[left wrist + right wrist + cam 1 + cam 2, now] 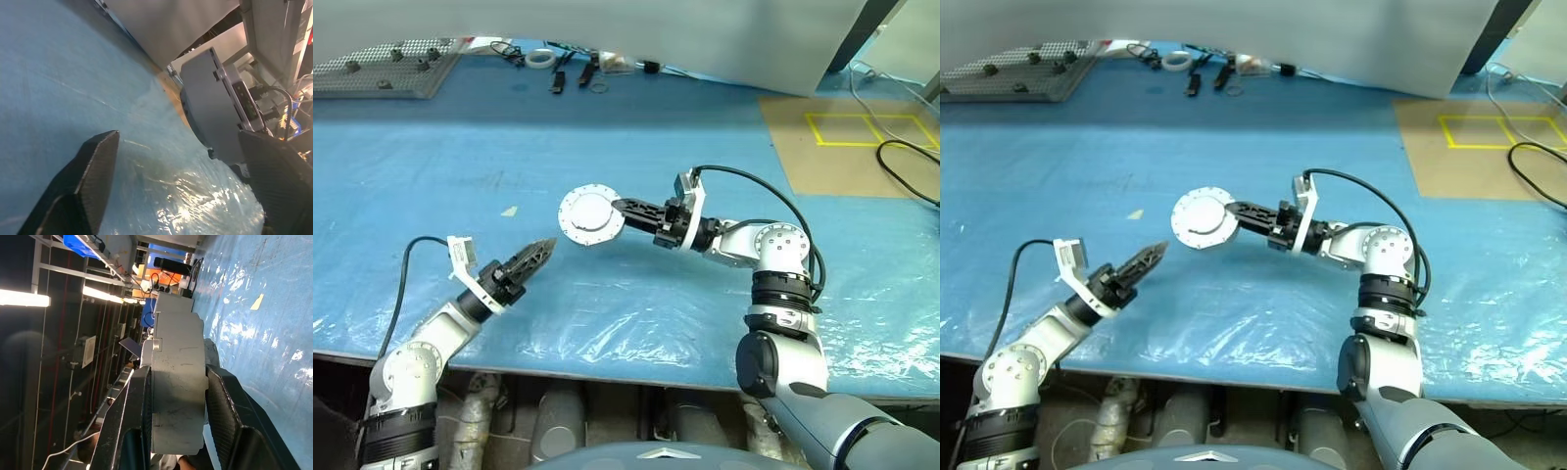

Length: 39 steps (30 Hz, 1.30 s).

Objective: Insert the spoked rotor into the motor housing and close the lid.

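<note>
The motor housing will stay in one piece when the robot carries it with its left gripper, because the lid [591, 211] sits evenly inside the bolted edge.
My right gripper [613, 208] is shut on the rim of the motor housing [178, 382], a round silver can held flat above the blue table. The lid [591, 212] sits on it with its plain grey face up, inside a bolted flange. The spoked rotor is hidden. My left gripper [546, 247] hovers low over the table, a short way to the front left of the housing, pointing at it. Its black fingers [98, 161] stand wide apart with nothing between them, and the housing [210, 107] shows beyond them.
A perforated board [382, 69], a tape roll [540, 58] and small black tools [560, 78] lie at the table's far edge. Brown card with a yellow square [847, 132] and a black cable [911, 166] are at the right. Crinkled plastic film [636, 313] covers the front.
</note>
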Motion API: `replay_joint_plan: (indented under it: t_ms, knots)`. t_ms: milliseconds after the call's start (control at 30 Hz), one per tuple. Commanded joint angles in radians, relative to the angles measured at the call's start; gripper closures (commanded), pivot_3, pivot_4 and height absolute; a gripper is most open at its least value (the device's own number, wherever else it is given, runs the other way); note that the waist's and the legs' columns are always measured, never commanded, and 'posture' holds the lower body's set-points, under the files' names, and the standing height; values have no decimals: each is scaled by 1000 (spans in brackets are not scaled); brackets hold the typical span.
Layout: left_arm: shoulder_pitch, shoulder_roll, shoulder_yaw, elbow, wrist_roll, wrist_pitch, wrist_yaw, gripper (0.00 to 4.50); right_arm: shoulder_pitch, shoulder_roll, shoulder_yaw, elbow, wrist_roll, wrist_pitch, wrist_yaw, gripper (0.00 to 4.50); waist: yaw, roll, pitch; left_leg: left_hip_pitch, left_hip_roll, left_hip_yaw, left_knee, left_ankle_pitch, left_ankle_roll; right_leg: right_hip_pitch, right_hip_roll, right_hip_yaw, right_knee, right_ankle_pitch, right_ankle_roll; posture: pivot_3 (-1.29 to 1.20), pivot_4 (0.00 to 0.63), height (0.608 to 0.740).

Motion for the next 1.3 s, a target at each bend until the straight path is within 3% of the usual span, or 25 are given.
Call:
replay_joint_plan:
  t_ms: [33, 600, 933, 1300]
  knots:
    - [1, -5, 19, -7, -63, 29, 7, 21, -46, 7, -21, -30, 66, -3, 16, 3282, 0, 0, 0, 0, 0, 0, 0, 0, 0, 0, 0, 0, 0, 0, 0, 0, 150, 740]
    - [-177, -87, -56, 26, -101, 82, 18, 21, -33, 30, 9, -63, 80, 16, 4, 3282, 1, 0, 0, 0, -1, -4, 2, 1, -1, 2, 1, 0, 0, 2, 3, 0, 150, 740]
    - [-144, -60, -46, 19, -116, 100, 32, 21, -31, 18, 12, -61, 81, 11, -5, 3282, 3, 0, 0, 0, -1, -5, 2, 1, -2, 2, 1, 0, 0, 2, 4, 0, 150, 740]
    - [-270, -185, -72, 117, -97, 62, 102, 21, -20, 17, 34, -66, 72, 5, -6, 3282, -1, 0, 0, 0, -1, -6, 7, 1, -2, 5, 1, 0, 1, 4, 6, 0, 150, 740]
